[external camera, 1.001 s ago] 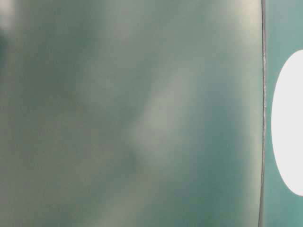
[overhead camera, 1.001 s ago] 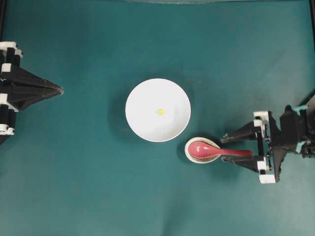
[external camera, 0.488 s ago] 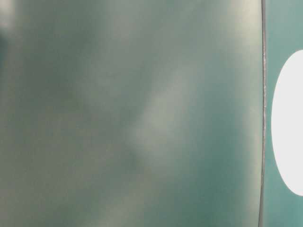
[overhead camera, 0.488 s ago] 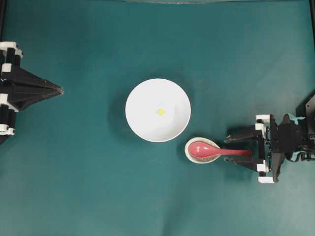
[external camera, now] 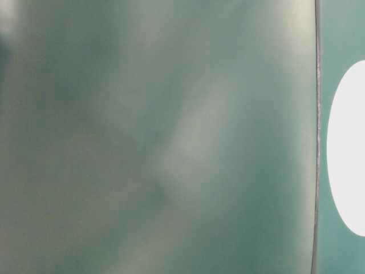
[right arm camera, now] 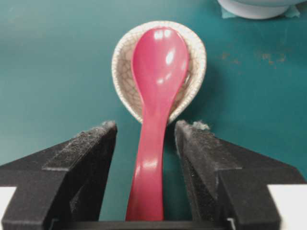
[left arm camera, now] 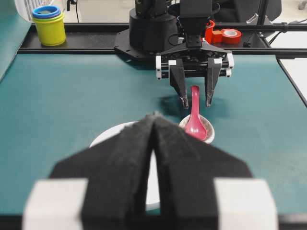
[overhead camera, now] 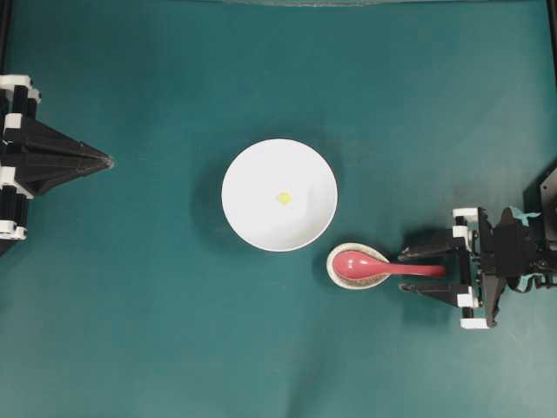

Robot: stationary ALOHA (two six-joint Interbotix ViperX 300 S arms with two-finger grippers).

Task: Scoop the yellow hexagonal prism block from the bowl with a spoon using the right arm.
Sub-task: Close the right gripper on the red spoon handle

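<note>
The yellow block (overhead camera: 284, 198) sits by itself on the white bowl's open bottom (overhead camera: 277, 216), so I expect the block to move around when I push the spoon against it.
The white bowl (overhead camera: 261, 219) sits mid-table with the tiny yellow block (overhead camera: 284, 198) inside it. The red-pink spoon (overhead camera: 361, 264) rests with its scoop in a small speckled dish (overhead camera: 333, 259), its handle pointing right. My right gripper (overhead camera: 405, 272) is open and straddles the handle. In the right wrist view the spoon (right arm camera: 158, 62) lies between the jaws of the gripper (right arm camera: 145, 125) with a gap on each side. My left gripper (overhead camera: 106, 160) is shut and empty at the far left. In its wrist view (left arm camera: 154, 116) it hides most of the bowl (left arm camera: 110, 136).
The speckled dish (right arm camera: 120, 72) lies close to the bowl's lower right rim (right arm camera: 254, 7). In the left wrist view, stacked yellow and blue cups (left arm camera: 48, 24) and a red tape roll (left arm camera: 225, 34) stand off the mat behind the right arm. The table-level view shows only blur and the bowl (external camera: 348, 148).
My right gripper's jaws have narrowed around the spoon handle, and the wrist has drawn back slightly to the right. The spoon, bowl, block and left arm have not moved.
</note>
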